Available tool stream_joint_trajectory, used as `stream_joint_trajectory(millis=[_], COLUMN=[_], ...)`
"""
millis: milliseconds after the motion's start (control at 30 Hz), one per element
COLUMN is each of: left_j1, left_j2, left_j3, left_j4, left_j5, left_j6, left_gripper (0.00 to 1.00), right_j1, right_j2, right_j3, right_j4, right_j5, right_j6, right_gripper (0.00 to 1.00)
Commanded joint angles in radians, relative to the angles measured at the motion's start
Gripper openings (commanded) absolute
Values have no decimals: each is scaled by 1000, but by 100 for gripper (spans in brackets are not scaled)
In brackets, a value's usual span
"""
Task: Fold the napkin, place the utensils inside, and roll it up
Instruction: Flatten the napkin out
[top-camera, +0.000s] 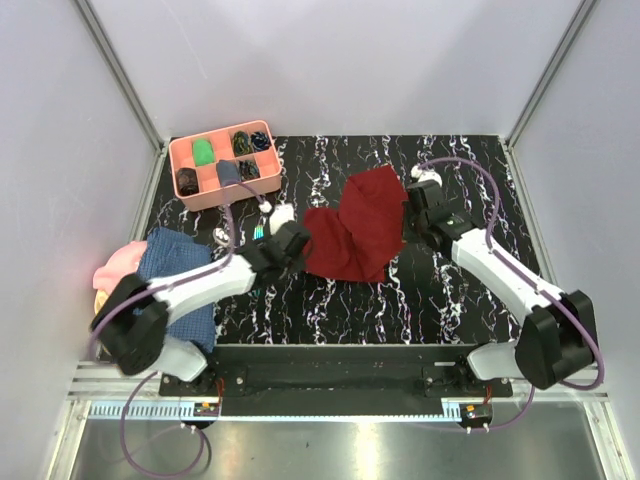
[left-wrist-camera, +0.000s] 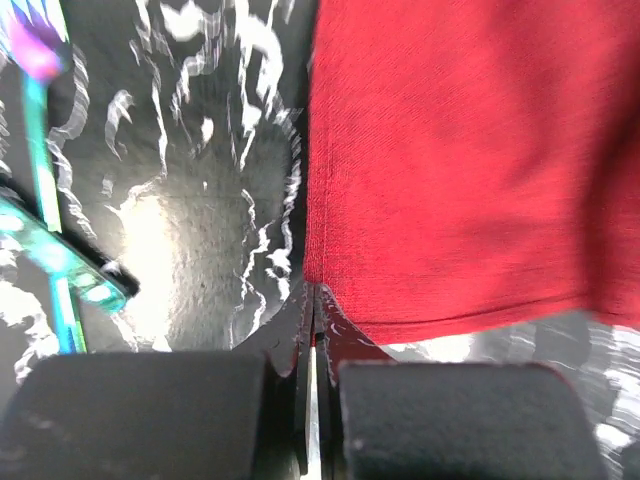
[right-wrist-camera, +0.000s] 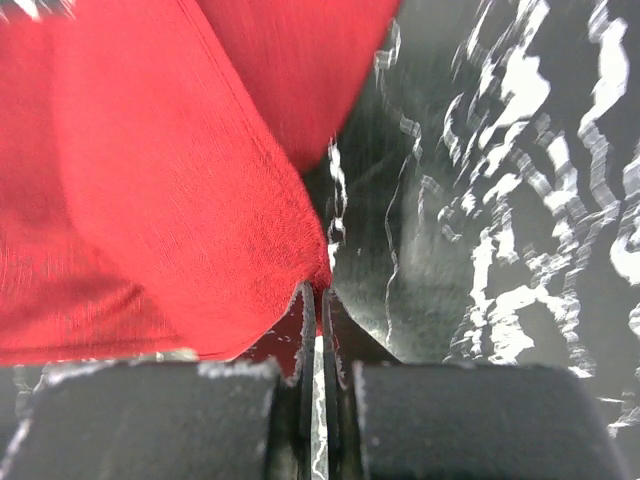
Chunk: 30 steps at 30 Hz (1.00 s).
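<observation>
A loose fold (top-camera: 358, 222) makes the napkin bunch up. Next, my right gripper pulls its corner (right-wrist-camera: 316, 268) away from my left gripper before both grippers lift the napkin tight.
The dark red napkin (top-camera: 355, 228) lies rumpled mid-table on the black marbled mat, stretched between both grippers. My left gripper (top-camera: 303, 243) is shut on its left corner; in the left wrist view the closed tips (left-wrist-camera: 315, 292) pinch the hem of the napkin (left-wrist-camera: 450, 170). At the napkin's right edge my right gripper (top-camera: 408, 208) is also shut, its tips (right-wrist-camera: 318, 290) clamping a corner of the napkin (right-wrist-camera: 170, 200). The utensils (top-camera: 258, 232) lie left of the napkin behind the left gripper. Teal and purple utensils (left-wrist-camera: 45, 190) show at the left of the left wrist view.
A salmon compartment tray (top-camera: 186, 150) holding small items sits at the back left. A blue checked cloth (top-camera: 178, 262) and a pink cloth (top-camera: 113, 266) lie at the left edge. A small white object (top-camera: 283, 213) rests near the utensils. Grey walls enclose the mat.
</observation>
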Motion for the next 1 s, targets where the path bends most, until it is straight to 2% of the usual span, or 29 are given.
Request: stream_joint_trajectory(millis=[0, 233, 367, 467, 533, 600, 633, 700, 733, 833, 867, 967], left_j1=[3, 76, 127, 162, 170, 162, 135, 92, 55, 3, -3, -13], left_j2=[-182, -331, -416, -395, -371, -347, -338, -309, -281, -232, -224, -192], left_j3=[122, 217, 305, 342, 296, 226, 149, 90, 51, 9, 0, -39], left_j4=[-37, -66, -95, -144, -160, -111, -88, -40, -31, 6, 26, 79], left_j5=[-54, 5, 45, 115, 162, 260, 272, 242, 233, 226, 222, 232], left_j6=[53, 84, 158, 208, 180, 127, 98, 85, 73, 59, 58, 48], left_gripper=[0, 0, 0, 0, 2, 15, 24, 37, 53, 69, 78, 85], right_j1=[-27, -67, -72, -73, -73, -73, -73, -73, -73, -73, -73, -73], right_j2=[-94, -129, -156, -183, -197, -217, -225, -255, -267, -304, -313, -341], right_j3=[171, 367, 510, 545, 535, 483, 457, 369, 337, 227, 187, 135], right_j4=[-73, -181, -233, -239, -242, -250, -252, -253, -252, -252, -250, -250], right_j5=[55, 158, 224, 242, 235, 199, 187, 153, 137, 97, 92, 86], right_j6=[-66, -159, -209, -227, -213, -190, -163, -132, -103, -65, -60, -49], right_gripper=[0, 0, 0, 0, 0, 0, 0, 0, 0, 0, 0, 0])
